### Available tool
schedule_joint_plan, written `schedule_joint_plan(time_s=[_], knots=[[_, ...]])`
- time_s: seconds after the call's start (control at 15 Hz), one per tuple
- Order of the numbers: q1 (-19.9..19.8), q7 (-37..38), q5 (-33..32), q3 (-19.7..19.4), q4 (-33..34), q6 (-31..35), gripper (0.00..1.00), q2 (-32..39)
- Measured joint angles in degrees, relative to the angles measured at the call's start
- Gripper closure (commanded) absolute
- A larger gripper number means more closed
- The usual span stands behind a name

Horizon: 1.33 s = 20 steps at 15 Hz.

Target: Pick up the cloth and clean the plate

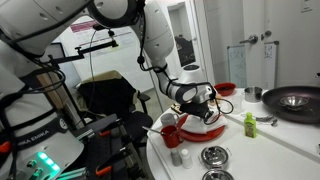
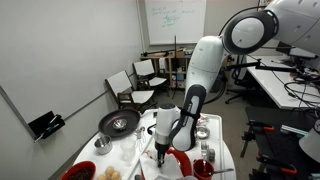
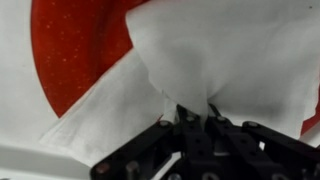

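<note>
The white cloth's corner (image 3: 72,138) extends over the plate's rim next to my gripper, so next I turn and wipe back over the red plate (image 2: 183,159).
In the wrist view my gripper (image 3: 197,112) is shut on a bunched fold of the white cloth (image 3: 230,55). The cloth spreads out over the bright red plate (image 3: 75,45) and hides most of its right half. In both exterior views the arm reaches down to the table. In one exterior view the gripper (image 1: 205,104) sits just above the cloth (image 1: 204,119), which lies on the plate (image 1: 190,131). In an exterior view from another side the gripper (image 2: 160,151) is low over the plate (image 2: 184,163).
A red cup (image 1: 170,134) stands close beside the plate, with metal bowls (image 1: 214,155) and a small shaker (image 1: 176,157) near the table's front. A green bottle (image 1: 249,123), a red bowl (image 1: 226,89) and a black pan (image 1: 295,100) lie farther off.
</note>
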Motion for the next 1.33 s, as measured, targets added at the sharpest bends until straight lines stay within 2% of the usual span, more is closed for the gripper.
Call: schedule_joint_plan(time_s=[0.4, 0.87, 1.33], knots=[[-1.65, -0.10, 0.01, -0.16, -1.35, 0.36, 0.97, -0.54], [-6.81, -0.47, -0.02, -0.03, -2.81, 0.52, 0.97, -1.27], [-6.51, -2.64, -1.72, 1.32, -5.65, 1.72, 0.97, -1.85]])
